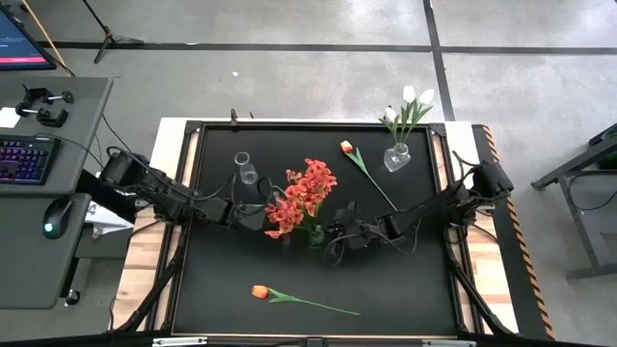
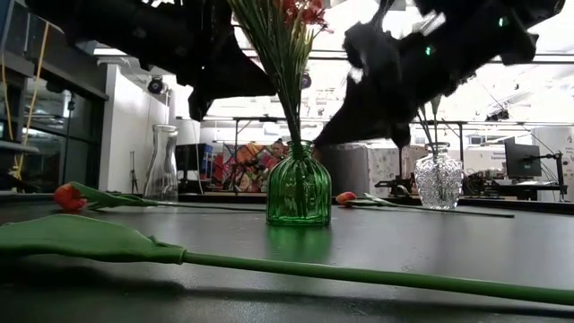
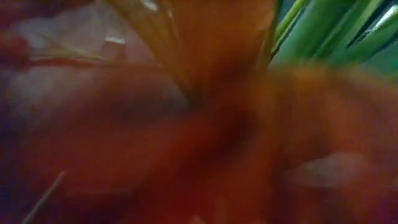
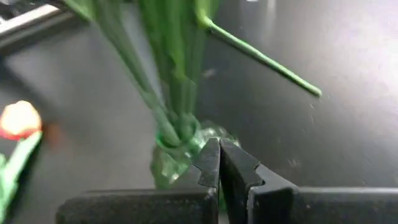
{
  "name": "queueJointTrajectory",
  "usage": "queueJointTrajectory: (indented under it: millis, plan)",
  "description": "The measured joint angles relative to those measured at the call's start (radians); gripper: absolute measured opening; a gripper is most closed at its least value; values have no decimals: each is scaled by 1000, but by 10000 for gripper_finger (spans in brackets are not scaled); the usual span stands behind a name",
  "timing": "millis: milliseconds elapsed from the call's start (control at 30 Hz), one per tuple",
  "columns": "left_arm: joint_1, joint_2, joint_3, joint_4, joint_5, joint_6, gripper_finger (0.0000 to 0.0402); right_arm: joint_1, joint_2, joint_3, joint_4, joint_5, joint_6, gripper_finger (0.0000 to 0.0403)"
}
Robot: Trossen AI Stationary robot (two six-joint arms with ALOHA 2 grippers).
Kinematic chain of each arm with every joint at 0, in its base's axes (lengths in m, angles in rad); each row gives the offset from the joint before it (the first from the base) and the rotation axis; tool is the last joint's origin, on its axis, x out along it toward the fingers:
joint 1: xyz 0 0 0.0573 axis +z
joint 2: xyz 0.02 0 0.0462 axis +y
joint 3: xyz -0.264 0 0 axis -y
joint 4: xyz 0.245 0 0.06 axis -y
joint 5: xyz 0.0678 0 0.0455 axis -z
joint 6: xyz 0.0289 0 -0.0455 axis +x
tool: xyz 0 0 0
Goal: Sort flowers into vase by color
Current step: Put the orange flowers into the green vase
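Observation:
My left gripper should first back out toward the empty clear vase, because the red-orange blossoms crowd around it and hide its fingers.
A green glass vase stands mid-table, holding bushy red-orange blossoms on green stems. My right gripper is shut, its tips by the vase's neck. My left gripper is at the left of the bunch, and blurred blossoms fill its wrist view and hide its fingers. White tulips stand in a clear vase at the far right. One orange tulip lies flat beside that vase, and another lies near the front edge. My left gripper is pushed in among the red-orange blossoms, and the flowers hide whether its fingers touch a stem. My right gripper comes slanting down from the table's right with nothing between its fingers. Its tips stand by the green vase's neck, but I cannot tell whether they touch it.
An empty clear vase stands at the far left of the mat. The far tulip's stem runs toward my right arm. A long stem and leaf lie across the front. A desk with a keyboard is left of the table.

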Motion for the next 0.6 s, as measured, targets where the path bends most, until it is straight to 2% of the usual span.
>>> queueJointTrajectory:
  millis: [200,300,367,400,600]
  plan:
    - [11,0,0,0,-1,13,0,28,-132,0,25,-14,-82,0]
    - [16,0,0,-1,-1,30,0,30,-162,1,106,-121,-87,0]
    - [21,5,0,3,0,45,0,31,-158,2,156,-220,-109,0]
    - [25,6,0,2,0,48,0,31,-146,6,164,-235,-130,0]
    - [54,25,-1,2,0,55,0,17,-29,121,155,-179,-234,0]
